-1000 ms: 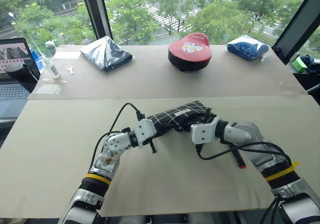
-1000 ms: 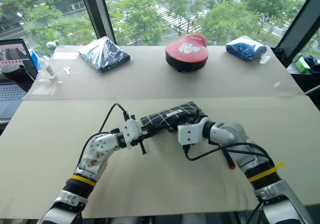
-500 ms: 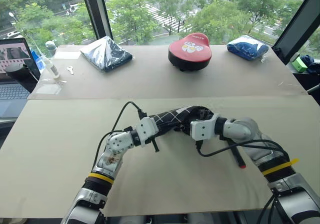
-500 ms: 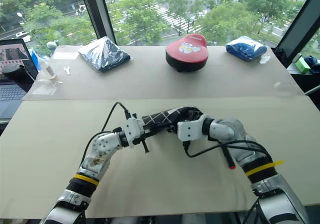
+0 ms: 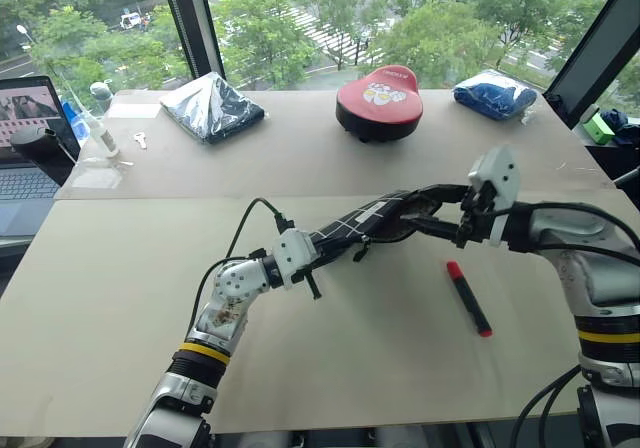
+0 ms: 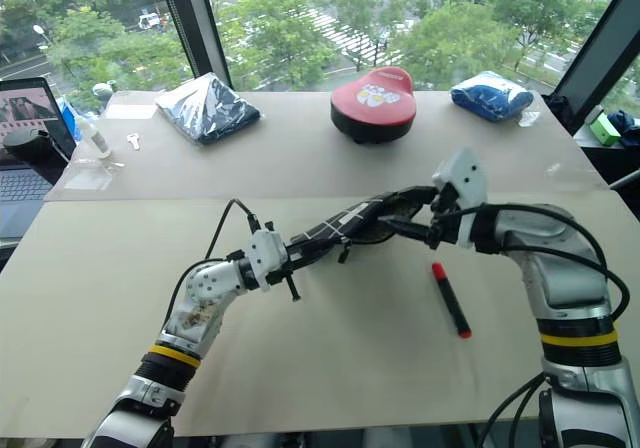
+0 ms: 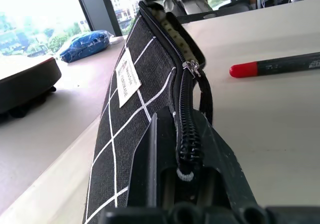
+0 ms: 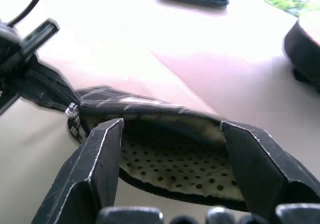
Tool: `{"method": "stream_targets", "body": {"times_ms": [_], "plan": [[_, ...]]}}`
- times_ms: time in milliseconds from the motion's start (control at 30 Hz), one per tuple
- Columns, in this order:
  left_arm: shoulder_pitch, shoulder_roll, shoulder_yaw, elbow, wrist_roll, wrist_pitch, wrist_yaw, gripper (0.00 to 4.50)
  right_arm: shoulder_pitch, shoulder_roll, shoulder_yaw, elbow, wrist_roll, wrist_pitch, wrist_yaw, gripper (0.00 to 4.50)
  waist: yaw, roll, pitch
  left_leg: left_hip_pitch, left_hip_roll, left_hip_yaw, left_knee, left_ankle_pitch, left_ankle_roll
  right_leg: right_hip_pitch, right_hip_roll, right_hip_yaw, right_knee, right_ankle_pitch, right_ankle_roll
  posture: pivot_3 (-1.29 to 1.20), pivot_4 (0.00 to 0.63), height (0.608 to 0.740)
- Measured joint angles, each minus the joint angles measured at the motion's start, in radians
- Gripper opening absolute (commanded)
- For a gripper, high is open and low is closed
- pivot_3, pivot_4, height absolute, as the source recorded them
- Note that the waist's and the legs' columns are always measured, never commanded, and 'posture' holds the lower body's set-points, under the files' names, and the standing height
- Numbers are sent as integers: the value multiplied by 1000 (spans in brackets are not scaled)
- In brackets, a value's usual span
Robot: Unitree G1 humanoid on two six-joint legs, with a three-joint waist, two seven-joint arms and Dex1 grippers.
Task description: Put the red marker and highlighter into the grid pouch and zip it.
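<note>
The grid pouch's lower edge (image 8: 172, 192) hangs down away from its upper zipper edge, so I expect the pouch's opening (image 8: 172, 151) to stay open when I bring the red marker in.
The grid pouch (image 5: 375, 220) is black with white lines and hangs above the table, its right end raised. My left gripper (image 5: 308, 255) is shut on its left end, right on the zipper line (image 7: 186, 134). The zipper pull (image 7: 192, 69) sits partway along, and the pouch's mouth (image 8: 175, 164) gapes, showing a dotted lining. My right gripper (image 5: 418, 214) is open, its fingers (image 8: 100, 159) spread wide at that mouth; whether they touch it I cannot tell. The red marker (image 5: 468, 298) lies on the table just right of the pouch. The highlighter is out of view.
On the far table stand a black object with a red top (image 5: 380, 103), a dark plastic-wrapped bundle (image 5: 212, 106) and a blue bundle (image 5: 495, 96). A laptop (image 5: 25, 138) and a bottle (image 5: 100, 118) are at the far left.
My right gripper has opened, rolled, and risen to the right. The pouch's right end has lifted with it and its mouth gapes. My left gripper has kept its grip and place.
</note>
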Motion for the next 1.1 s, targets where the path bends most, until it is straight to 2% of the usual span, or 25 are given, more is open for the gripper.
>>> {"method": "stream_targets", "body": {"times_ms": [167, 300, 400, 567, 1100], "plan": [[4, 5, 3, 0, -6, 0, 2, 0, 216, -135, -100, -63, 79, 86, 65, 3468, 17, 0, 0, -3, 0, 1, 1, -1, 1, -1, -1, 0, -1, 0, 0, 0, 150, 740], [9, 5, 2, -1, -8, 0, 7, 0, 387, -200, -116, -124, 20, 72, 36, 3468, 18, 0, 0, -2, 0, 2, 1, -1, 2, -1, -1, 0, -1, 0, 0, 0, 150, 740], [15, 6, 2, -1, -8, 0, 9, 0, 460, -203, -108, -159, -25, 55, 8, 3468, 17, 0, 0, -1, 0, 2, 1, -1, 2, -1, 0, 0, 0, 0, 0, 0, 150, 740], [15, 3, 0, -1, -8, 0, 8, 0, 470, -188, -97, -165, -80, 44, -75, 3468, 18, 0, 0, -1, 0, 2, 2, 0, 1, 0, 0, 0, 0, 0, 0, 0, 150, 740], [13, 1, -1, 1, -8, 0, -1, 0, 523, -157, -64, -160, -95, 84, -164, 3468, 20, 0, 0, -1, 0, 1, 3, -1, 2, 1, 1, 0, 0, 0, 0, 0, 150, 740]]}}
